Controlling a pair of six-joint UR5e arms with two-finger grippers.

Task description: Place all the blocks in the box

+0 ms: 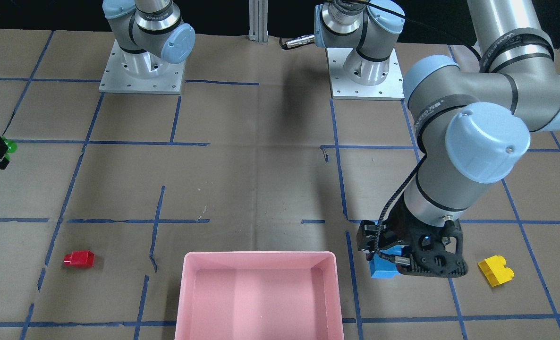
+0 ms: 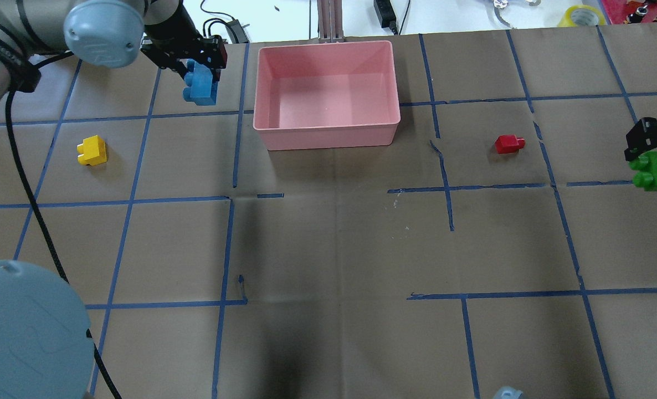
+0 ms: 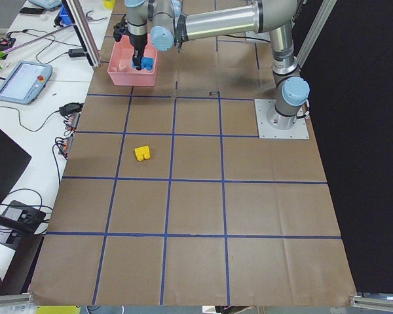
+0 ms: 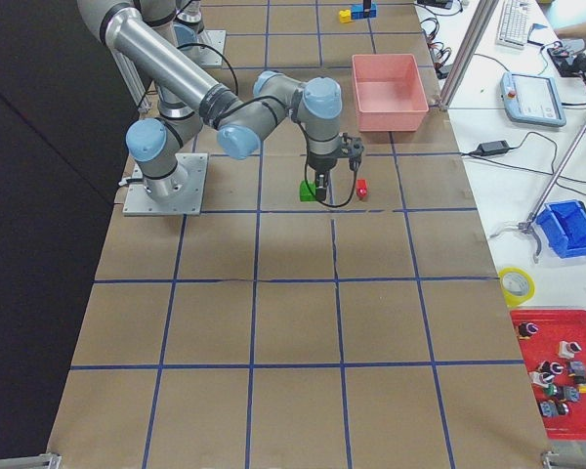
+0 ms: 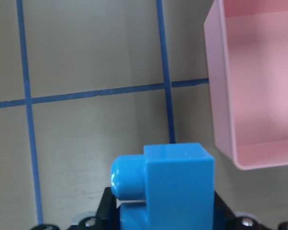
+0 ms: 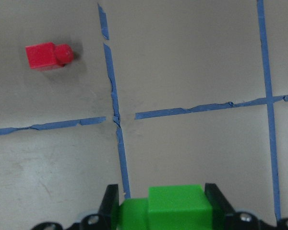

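Note:
My left gripper should keep carrying the blue block across until the block is inside the pink box's rim. The block hangs free beside the box, which is open and empty.
My left gripper [image 2: 198, 69] is shut on the blue block [image 2: 200, 86] and holds it above the table, just left of the pink box [image 2: 326, 128]. The left wrist view shows the blue block [image 5: 175, 184] between the jaws with the box [image 5: 221, 96] at its right. My right gripper [image 2: 647, 141] is shut on the green block [image 2: 656, 172] at the top view's right edge; the right wrist view shows the green block [image 6: 175, 206] gripped. The red block [image 2: 508, 144] lies right of the box. The yellow block [image 2: 92, 151] lies at the left.
The box is empty inside. Blue tape lines cross the brown paper table cover. The arm bases [image 1: 141, 71] stand on the robot's side. Cables, a tape roll and a parts tray [image 4: 562, 376] lie on side benches beyond the table edges.

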